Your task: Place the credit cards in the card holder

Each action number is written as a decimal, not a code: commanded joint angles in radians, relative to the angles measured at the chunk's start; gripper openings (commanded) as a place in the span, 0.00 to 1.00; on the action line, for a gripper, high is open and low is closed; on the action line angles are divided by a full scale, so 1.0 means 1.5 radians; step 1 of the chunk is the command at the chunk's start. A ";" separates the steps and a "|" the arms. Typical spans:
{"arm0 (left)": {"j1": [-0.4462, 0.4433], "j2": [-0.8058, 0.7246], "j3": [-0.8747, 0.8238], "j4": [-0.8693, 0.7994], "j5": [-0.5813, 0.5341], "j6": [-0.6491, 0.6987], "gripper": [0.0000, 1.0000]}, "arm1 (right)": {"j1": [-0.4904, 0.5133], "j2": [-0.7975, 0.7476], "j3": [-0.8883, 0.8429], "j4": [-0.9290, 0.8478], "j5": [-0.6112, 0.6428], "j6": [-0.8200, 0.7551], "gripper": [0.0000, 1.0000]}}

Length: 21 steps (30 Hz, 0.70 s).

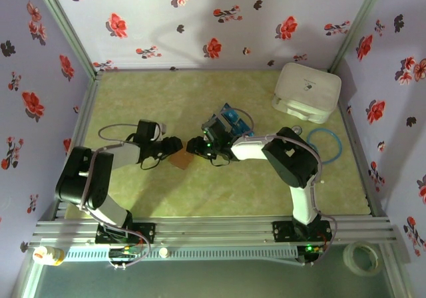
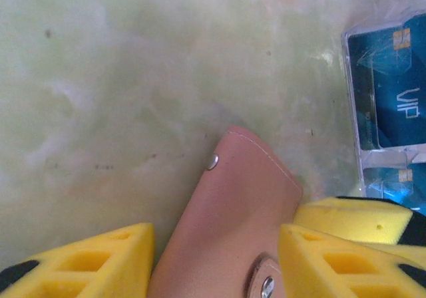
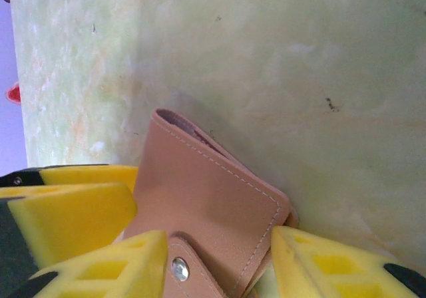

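The robot's left gripper should keep the brown card holder still while its right gripper pulls the strap open (image 3: 198,279), because the fastened snap strap (image 3: 180,269) holds the card holder shut.
The brown card holder (image 1: 180,159) lies closed on the table between my two grippers. In the left wrist view the card holder (image 2: 233,218) sits between my left gripper's (image 2: 216,245) yellow fingers; there is a gap on the left side and the jaws are open. My right gripper (image 3: 218,245) faces it from the other side, its fingers open over the card holder (image 3: 200,191), whose snap strap is fastened. The blue credit cards (image 1: 234,118) rest in a clear plastic case behind the grippers; the credit cards (image 2: 393,92) appear at the right edge.
A big white rounded box (image 1: 307,90) stands at the back right. A blue ring (image 1: 326,145) lies right of the right arm. A tape roll (image 1: 363,258) and a small bottle (image 1: 46,255) sit off the table near the front rail.
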<state>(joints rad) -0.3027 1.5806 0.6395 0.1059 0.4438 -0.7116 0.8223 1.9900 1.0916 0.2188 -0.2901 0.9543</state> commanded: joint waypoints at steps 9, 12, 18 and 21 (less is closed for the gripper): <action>-0.004 -0.003 -0.052 0.093 0.061 -0.055 0.36 | -0.017 0.031 -0.001 -0.033 0.015 -0.019 0.42; -0.004 -0.002 -0.058 0.112 0.066 -0.064 0.29 | -0.017 0.030 -0.006 -0.029 0.015 -0.017 0.42; -0.003 -0.007 -0.058 0.115 0.067 -0.066 0.10 | -0.021 0.023 -0.010 -0.021 0.007 -0.013 0.45; -0.003 -0.019 -0.059 0.117 0.068 -0.064 0.02 | -0.025 0.003 -0.014 -0.018 -0.002 -0.012 0.49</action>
<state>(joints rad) -0.3027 1.5692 0.5560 0.2474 0.5148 -0.8097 0.8108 1.9907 1.0920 0.2226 -0.3222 0.9524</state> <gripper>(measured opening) 0.096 0.483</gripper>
